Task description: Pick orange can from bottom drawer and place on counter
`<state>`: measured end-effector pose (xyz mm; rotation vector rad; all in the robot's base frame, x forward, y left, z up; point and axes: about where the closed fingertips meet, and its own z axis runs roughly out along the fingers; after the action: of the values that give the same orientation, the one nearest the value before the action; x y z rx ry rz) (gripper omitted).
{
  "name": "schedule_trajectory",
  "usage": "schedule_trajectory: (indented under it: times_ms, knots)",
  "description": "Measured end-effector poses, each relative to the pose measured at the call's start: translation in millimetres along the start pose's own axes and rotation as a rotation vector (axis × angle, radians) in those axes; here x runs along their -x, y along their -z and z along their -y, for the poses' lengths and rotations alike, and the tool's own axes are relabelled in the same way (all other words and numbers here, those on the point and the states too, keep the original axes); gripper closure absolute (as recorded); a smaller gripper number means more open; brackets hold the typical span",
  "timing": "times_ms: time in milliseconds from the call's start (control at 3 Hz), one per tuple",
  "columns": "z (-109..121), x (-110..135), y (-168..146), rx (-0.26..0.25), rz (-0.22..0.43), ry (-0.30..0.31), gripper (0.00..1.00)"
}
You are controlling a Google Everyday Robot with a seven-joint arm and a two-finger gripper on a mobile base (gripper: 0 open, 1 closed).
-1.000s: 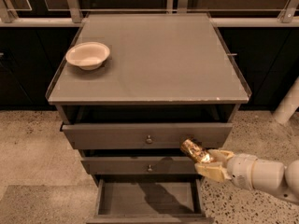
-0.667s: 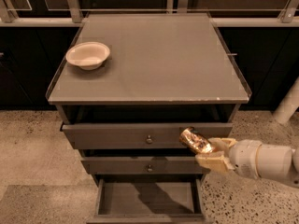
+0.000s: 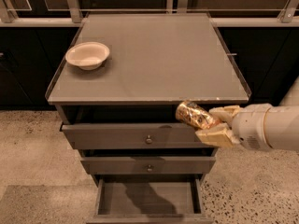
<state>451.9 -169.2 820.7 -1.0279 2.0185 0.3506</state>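
Observation:
My gripper should lift the orange can clear of the counter's front edge [image 3: 189,102] before it moves in over the counter top [image 3: 175,76], because the can hangs just below that edge.
The orange can [image 3: 195,115] is shiny orange-gold and lies tilted in my gripper [image 3: 216,123], which is shut on it. The gripper comes in from the right and holds the can in the air in front of the top drawer, just below the counter's [image 3: 154,55] front edge at its right end. The bottom drawer [image 3: 148,199] is pulled open below and its grey tray holds nothing that I can see. The two knobbed drawers above it stand slightly open.
A cream bowl [image 3: 88,55] sits on the counter's left side. A metal rail and dark cabinets run behind the counter. Speckled floor [image 3: 32,153] lies on both sides of the cabinet. My white arm [image 3: 271,127] fills the right edge.
My gripper has lifted the orange can up from about the middle drawer's height to just under the counter's front edge.

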Motion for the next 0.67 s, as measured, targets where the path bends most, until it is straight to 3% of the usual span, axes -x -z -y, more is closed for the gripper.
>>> schedule_trajectory:
  times_ms: [333, 667]
  knots:
    - [-4, 35, 23, -0.037, 0.038, 0.083, 1.0]
    - [-5, 55, 38, -0.086, 0.111, 0.135, 1.0]
